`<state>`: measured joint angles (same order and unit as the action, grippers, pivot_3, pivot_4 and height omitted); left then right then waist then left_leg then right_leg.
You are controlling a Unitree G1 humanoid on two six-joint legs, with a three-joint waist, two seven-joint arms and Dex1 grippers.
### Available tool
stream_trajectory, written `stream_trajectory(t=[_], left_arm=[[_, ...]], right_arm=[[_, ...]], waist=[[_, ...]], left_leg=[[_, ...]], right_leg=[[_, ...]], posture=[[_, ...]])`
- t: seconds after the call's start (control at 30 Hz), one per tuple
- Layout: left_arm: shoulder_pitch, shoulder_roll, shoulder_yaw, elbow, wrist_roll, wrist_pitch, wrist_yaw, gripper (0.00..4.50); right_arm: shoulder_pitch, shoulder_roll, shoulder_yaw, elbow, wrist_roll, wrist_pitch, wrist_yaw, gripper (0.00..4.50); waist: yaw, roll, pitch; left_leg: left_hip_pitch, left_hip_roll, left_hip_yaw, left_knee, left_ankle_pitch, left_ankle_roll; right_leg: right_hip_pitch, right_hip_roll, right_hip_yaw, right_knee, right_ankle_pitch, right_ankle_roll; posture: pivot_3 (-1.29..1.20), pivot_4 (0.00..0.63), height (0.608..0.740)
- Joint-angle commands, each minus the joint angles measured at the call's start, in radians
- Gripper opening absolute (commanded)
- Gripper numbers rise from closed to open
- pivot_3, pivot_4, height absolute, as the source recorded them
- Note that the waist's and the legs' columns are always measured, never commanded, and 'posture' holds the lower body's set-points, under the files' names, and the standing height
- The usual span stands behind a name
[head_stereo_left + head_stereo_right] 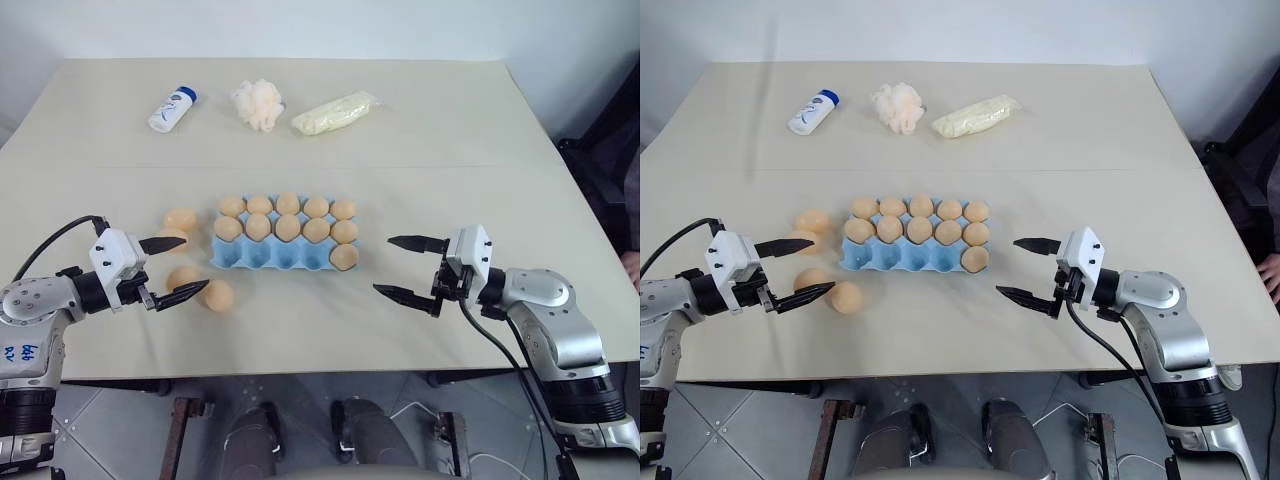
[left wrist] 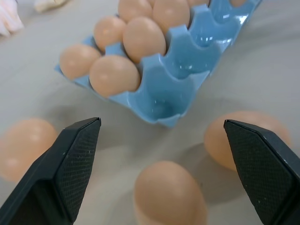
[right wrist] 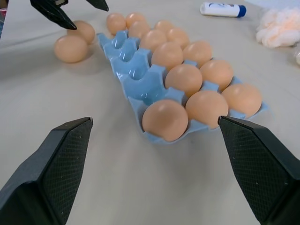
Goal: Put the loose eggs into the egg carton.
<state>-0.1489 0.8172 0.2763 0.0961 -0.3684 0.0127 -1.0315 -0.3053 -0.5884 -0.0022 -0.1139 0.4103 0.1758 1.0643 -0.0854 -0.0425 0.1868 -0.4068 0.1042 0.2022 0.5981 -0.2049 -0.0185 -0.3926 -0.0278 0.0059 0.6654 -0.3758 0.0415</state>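
Note:
I can see one finger of my left gripper crossing the loose egg (image 1: 217, 296) nearest the table's front edge, so next I move toward that edge and straddle this egg first.
The light-blue egg carton (image 1: 270, 258) lies mid-table. Its two back rows are full of tan eggs, one more egg (image 1: 343, 257) sits in the front row's right-end cup, and the other front cups (image 2: 187, 70) are bare. Loose eggs lie on the table left of the carton: two at the back (image 1: 180, 219) and two nearer (image 1: 183, 277). My left gripper (image 1: 195, 265) is open and hovers over these loose eggs, holding nothing. My right gripper (image 1: 383, 265) is open too, right of the carton and pointing at it, with nothing between its fingers.
Along the table's far side are a white bottle with a blue cap (image 1: 172, 109), a fluffy cream puff (image 1: 258, 104) and a pale yellow packet (image 1: 335, 113). The table's front edge runs just under both grippers. A person's hand (image 1: 632, 268) shows at the far right.

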Motion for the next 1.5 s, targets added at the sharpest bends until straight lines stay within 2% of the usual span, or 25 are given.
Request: stream_trajectory(t=[0.03, 0.23, 0.47, 0.57, 0.77, 0.9, 1.07, 1.33, 1.43, 1.5], left_arm=[[0.026, 0.001, 0.050, -0.052, -0.032, 0.005, 0.014, 4.47], [0.119, 0.035, 0.131, -0.069, -0.078, 0.042, -0.019, 4.47], [0.223, 0.134, 0.179, 0.068, -0.016, -0.057, -0.130, 4.47], [0.235, 0.139, 0.170, 0.060, -0.029, -0.064, -0.151, 4.47], [0.167, 0.074, 0.069, -0.099, -0.052, -0.001, -0.105, 4.47], [0.096, 0.026, -0.032, -0.162, -0.003, 0.041, -0.051, 4.47], [0.057, -0.026, -0.128, -0.153, 0.059, 0.042, -0.005, 4.47], [0.046, -0.028, -0.176, -0.097, 0.114, -0.003, -0.010, 4.47], [0.023, -0.041, -0.192, -0.065, 0.139, -0.003, 0.014, 3.87], [0.014, -0.044, -0.204, -0.049, 0.151, -0.011, 0.015, 3.24]], right_arm=[[-0.019, 0.004, 0.003, -0.004, 0.012, -0.008, 0.012, 4.50], [-0.086, 0.055, 0.013, -0.051, 0.093, 0.039, 0.029, 4.50], [-0.090, 0.047, 0.100, -0.084, 0.039, -0.047, 0.122, 4.50], [-0.070, 0.044, 0.104, -0.063, 0.023, -0.070, 0.125, 4.50], [-0.050, 0.027, 0.080, -0.045, 0.007, -0.073, 0.107, 4.50], [-0.031, 0.020, 0.070, -0.045, 0.000, -0.077, 0.091, 4.50], [-0.008, 0.018, 0.057, -0.071, -0.003, -0.076, 0.054, 4.50], [0.020, 0.025, 0.046, -0.098, -0.007, -0.078, 0.004, 4.50], [0.019, 0.033, 0.050, -0.099, -0.009, -0.083, -0.014, 4.50], [0.017, 0.036, 0.054, -0.099, -0.010, -0.084, -0.022, 4.50]], waist=[[0.001, 0.000, 0.000], [-0.004, 0.000, 0.000], [-0.001, 0.000, 0.000], [-0.001, 0.000, 0.000], [0.005, 0.000, 0.000], [0.001, -0.001, 0.000], [-0.005, 0.000, 0.000], [0.000, 0.000, 0.000], [0.000, 0.000, 0.000], [0.001, 0.000, 0.000]], left_leg=[[0.000, 0.000, 0.000, 0.000, 0.000, 0.000], [0.000, 0.001, 0.000, 0.001, 0.000, 0.000], [0.000, 0.001, -0.001, 0.002, 0.000, 0.000], [0.000, 0.000, -0.001, 0.000, -0.001, -0.001], [0.000, -0.001, -0.002, 0.000, -0.003, -0.003], [0.000, -0.001, -0.002, 0.002, 0.000, 0.002], [0.001, 0.000, -0.001, 0.005, 0.000, 0.001], [0.000, 0.002, -0.002, 0.011, -0.001, 0.001], [0.000, 0.001, -0.002, 0.012, -0.001, 0.002], [0.000, 0.001, -0.002, 0.012, -0.002, 0.002]], right_leg=[[0.000, 0.000, 0.000, 0.000, 0.000, 0.000], [0.000, 0.001, 0.000, 0.002, 0.000, 0.000], [0.000, -0.001, -0.001, 0.003, -0.001, -0.001], [0.000, -0.002, -0.002, 0.001, -0.001, -0.002], [0.001, -0.004, -0.003, 0.001, -0.001, -0.002], [0.001, -0.003, -0.003, 0.003, -0.001, -0.002], [0.000, 0.000, 0.000, 0.007, -0.001, -0.002], [0.001, 0.000, -0.001, 0.010, -0.001, -0.002], [0.001, -0.001, -0.001, 0.011, -0.001, -0.002], [0.001, -0.001, -0.001, 0.011, -0.001, -0.002]], posture=[[0.00, 0.150, 0.740], [0.00, 0.150, 0.740], [0.00, 0.150, 0.740], [0.00, 0.150, 0.740], [0.00, 0.150, 0.740], [0.00, 0.150, 0.740], [0.00, 0.150, 0.740], [0.00, 0.150, 0.740], [0.00, 0.150, 0.740], [0.00, 0.150, 0.740]])
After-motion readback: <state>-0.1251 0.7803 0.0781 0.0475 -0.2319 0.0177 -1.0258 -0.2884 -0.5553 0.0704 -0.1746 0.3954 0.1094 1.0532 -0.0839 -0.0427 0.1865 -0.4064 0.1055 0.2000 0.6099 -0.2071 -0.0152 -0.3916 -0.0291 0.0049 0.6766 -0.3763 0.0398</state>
